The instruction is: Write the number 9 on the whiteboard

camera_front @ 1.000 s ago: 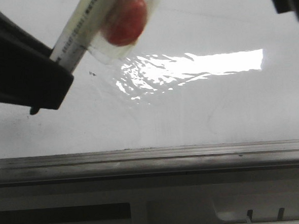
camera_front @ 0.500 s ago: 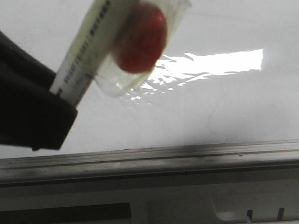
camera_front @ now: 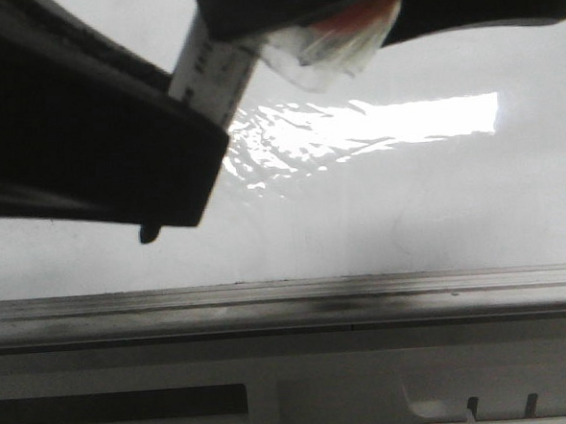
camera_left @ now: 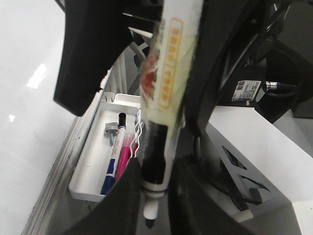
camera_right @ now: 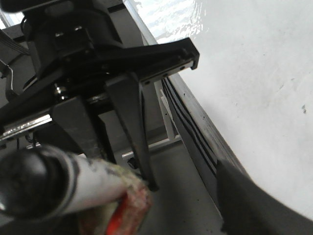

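The marker is in the robot's right gripper, but its black tip is crowded by the left gripper. Next, the left gripper moves back out of the way before the right gripper writes the 9.
My left gripper is shut on a white-barrelled marker and holds it slantwise before the whiteboard. In the left wrist view the marker runs between the left gripper's pads, black tip out past them. The marker's upper end carries a red lump under clear tape. My right gripper is open, its jaws standing on either side of that taped end; one finger shows beside the red lump. No number 9 shows on the board.
A grey metal ledge runs along the board's lower edge. A white tray below it holds a blue pen, a pink pen and a bolt. A bright light glare lies on the board.
My left gripper moved right and looms larger, carrying the marker. My right gripper came in from the upper right and now straddles the taped end of the marker.
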Controlling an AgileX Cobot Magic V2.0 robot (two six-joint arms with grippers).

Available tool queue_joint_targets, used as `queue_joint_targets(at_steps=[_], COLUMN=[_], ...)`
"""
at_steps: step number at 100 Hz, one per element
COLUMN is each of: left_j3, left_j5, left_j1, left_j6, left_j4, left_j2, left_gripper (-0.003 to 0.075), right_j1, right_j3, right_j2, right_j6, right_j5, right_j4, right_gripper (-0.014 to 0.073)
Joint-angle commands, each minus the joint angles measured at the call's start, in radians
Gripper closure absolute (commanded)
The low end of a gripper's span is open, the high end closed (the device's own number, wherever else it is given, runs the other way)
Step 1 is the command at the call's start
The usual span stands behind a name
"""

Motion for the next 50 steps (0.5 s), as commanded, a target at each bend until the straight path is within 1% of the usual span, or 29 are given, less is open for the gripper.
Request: queue_joint_targets(at_steps=[1, 3, 15, 17, 22, 25, 33, 37, 40, 42, 44, 46, 49, 50], left_j3=[-0.026, -0.026, -0.026, -0.026, -0.026, -0.026, -0.026, -0.028, -0.028, -0.03, -0.03, -0.03, -0.03, -0.03], left_j5=[0.022, 0.022, 0.022, 0.022, 0.017, -0.003, -0.062, -0.099, -0.119, -0.138, -0.145, -0.153, -0.163, -0.166], left_j1=[-0.001, -0.001, -0.001, -0.001, -0.001, -0.001, -0.001, -0.001, -0.001, -0.001, -0.001, 0.001, 0.003, 0.004], left_j6=[0.005, 0.005, 0.005, 0.005, 0.005, 0.005, 0.005, 0.005, 0.001, -0.003, -0.011, -0.03, -0.052, -0.068], left_j4=[-0.067, -0.067, -0.067, -0.067, -0.067, -0.067, -0.067, -0.067, -0.07, -0.072, -0.072, -0.072, -0.072, -0.072], left_j2=[-0.008, -0.008, -0.008, -0.008, -0.008, -0.008, -0.013, -0.024, -0.036, -0.051, -0.06, -0.074, -0.096, -0.102], left_gripper=[0.074, 0.074, 0.074, 0.074, 0.074, 0.074, 0.0726, 0.0686, 0.0645, 0.0594, 0.0568, 0.0511, 0.0468, 0.0442], right_j1=[0.001, 0.001, 0.001, 0.001, 0.001, 0.001, 0.001, 0.001, 0.001, 0.001, -0.001, -0.003, -0.007, -0.01], right_j3=[-0.037, -0.037, -0.037, -0.037, -0.037, -0.037, -0.037, -0.037, -0.037, -0.037, -0.039, -0.044, -0.05, -0.056], right_j2=[-0.005, -0.005, -0.005, -0.005, -0.005, -0.005, -0.005, -0.007, -0.012, -0.017, -0.021, -0.027, -0.034, -0.035], right_j6=[-0.013, -0.013, -0.013, -0.015, -0.042, -0.051, -0.051, -0.041, -0.02, -0.007, 0.025, 0.085, 0.14, 0.178], right_j5=[0.016, 0.016, 0.017, 0.017, 0.017, 0.011, -0.014, -0.041, -0.062, -0.076, -0.089, -0.103, -0.105, -0.103], right_j4=[0.08, 0.084, 0.092, 0.092, 0.092, 0.092, 0.082, 0.058, 0.025, -0.012, -0.054, -0.102, -0.18, -0.201], right_gripper=[0.0263, 0.0285, 0.0505, 0.0531, 0.0636, 0.067, 0.0669, 0.0669, 0.0669, 0.0669, 0.0669, 0.0669, 0.0669, 0.0668])
